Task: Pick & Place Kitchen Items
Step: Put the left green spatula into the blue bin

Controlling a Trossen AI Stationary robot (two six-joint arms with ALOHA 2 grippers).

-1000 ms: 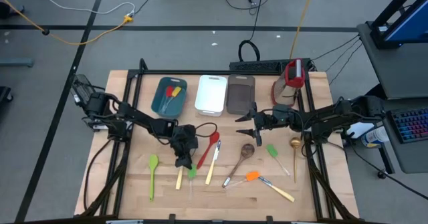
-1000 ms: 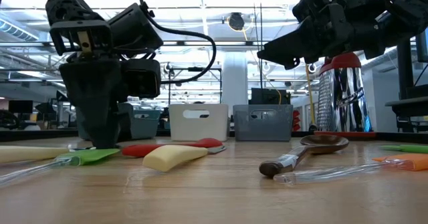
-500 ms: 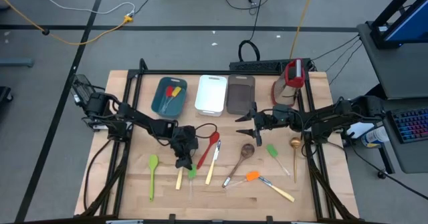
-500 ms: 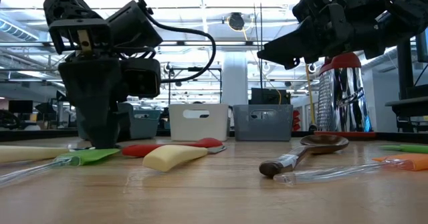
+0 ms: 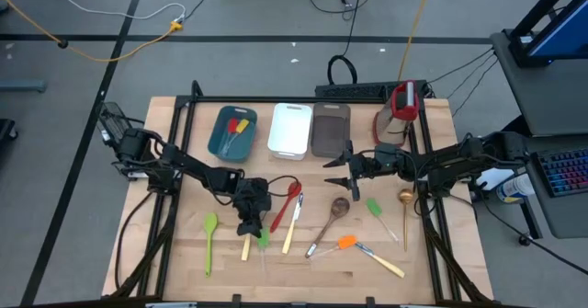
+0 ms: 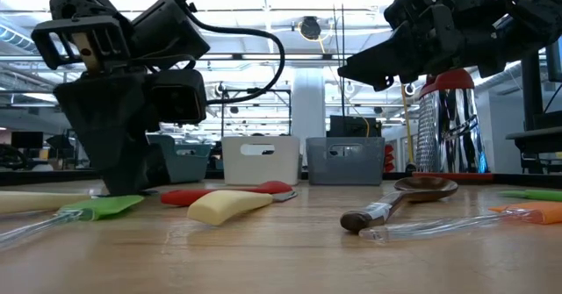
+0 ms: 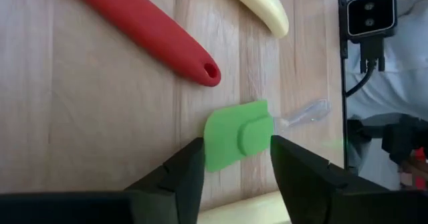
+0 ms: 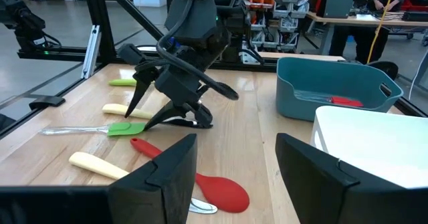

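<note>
I should lift clear and turn my left gripper so that it can pinch the head's long sides (image 7: 239, 158), because the green spatula's head (image 7: 235, 136) lies lengthwise across my left gripper's opening.
A green spatula (image 7: 224, 132) with a clear handle lies flat on the wooden table (image 5: 184, 253). My left gripper (image 5: 249, 222) points down over it, open, with one finger close on each side of the green head. The low view shows this gripper (image 6: 118, 184) standing on the table just behind the spatula (image 6: 105, 208). A red spoon (image 5: 288, 202) and a pale-handled knife (image 5: 293, 223) lie just beside it. My right gripper (image 5: 333, 164) hovers open and holding nothing, in front of the grey-brown tray (image 5: 330, 130).
A teal tray (image 5: 220, 138) holds a red and a yellow spatula; a white tray (image 5: 290, 129) stands beside it. A green spoon (image 5: 209, 239), wooden spoon (image 5: 333, 214), orange spatula (image 5: 346, 242), second green spatula (image 5: 374, 207) and gold spoon (image 5: 404, 211) lie scattered. A red-and-white upright object (image 5: 401, 106) stands back right.
My left gripper has tilted and shifted slightly, and its fingers have narrowed around the green spatula head, which slid a little with it. The right arm has not moved.
</note>
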